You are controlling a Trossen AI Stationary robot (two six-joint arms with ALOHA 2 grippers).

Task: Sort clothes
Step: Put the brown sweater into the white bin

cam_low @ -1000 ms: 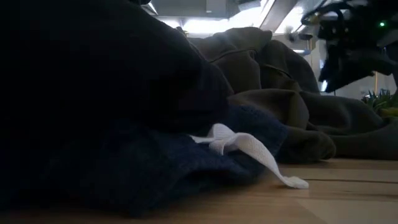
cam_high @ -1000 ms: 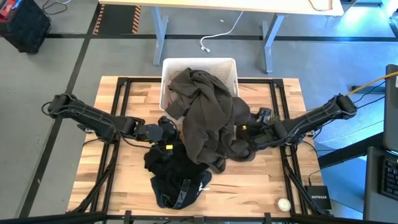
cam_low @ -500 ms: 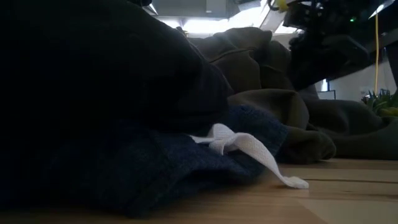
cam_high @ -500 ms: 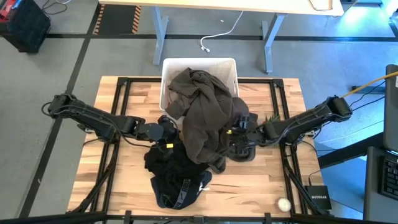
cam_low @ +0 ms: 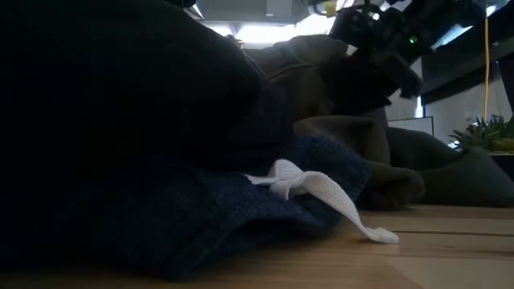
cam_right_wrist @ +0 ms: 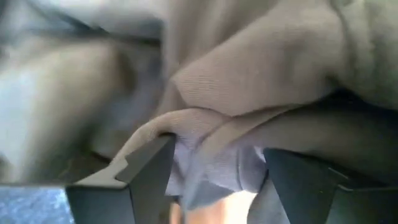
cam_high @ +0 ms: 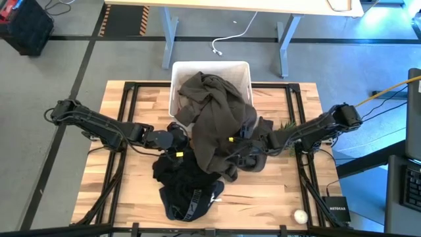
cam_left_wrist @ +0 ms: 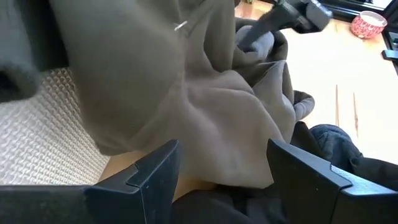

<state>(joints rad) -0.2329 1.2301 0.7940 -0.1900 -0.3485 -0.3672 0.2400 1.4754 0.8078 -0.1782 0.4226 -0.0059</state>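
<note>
Next, my left gripper moves back while my right gripper lifts the folds into the bin (cam_high: 233, 74), because the olive-brown garment's lower folds (cam_high: 217, 157) are hanging out of the bin.
A large olive-brown garment (cam_high: 217, 115) hangs out of the white bin (cam_high: 177, 72) and spreads over the middle of the table. A black and navy pile (cam_high: 187, 181) lies in front of it, and its white drawstring (cam_low: 321, 189) rests on the wood. My right gripper (cam_high: 237, 150) is open and pushed into the olive garment's right side; it also shows in the low view (cam_low: 369, 48). My left gripper (cam_high: 179, 137) is open at the garment's left edge, beside the bin's wall (cam_left_wrist: 37, 137). I cannot tell whether it touches the cloth (cam_left_wrist: 217, 124). My right gripper is open, with folds of the olive-brown garment's lower right part (cam_right_wrist: 217, 143) between its two fingers. One fold lies over a fingertip (cam_right_wrist: 155, 155). The fingers come in slanting down from the table's right. The garment stays on the table and the bin.
The bin stands at the table's far middle edge. A small white round thing (cam_high: 300, 215) lies at the near right corner. Bare wood shows at the table's left and right sides. A black frame rail runs along each side.
My right gripper has gone toward the table's left and a little nearer, from beside the olive-brown garment into its right-hand folds.
</note>
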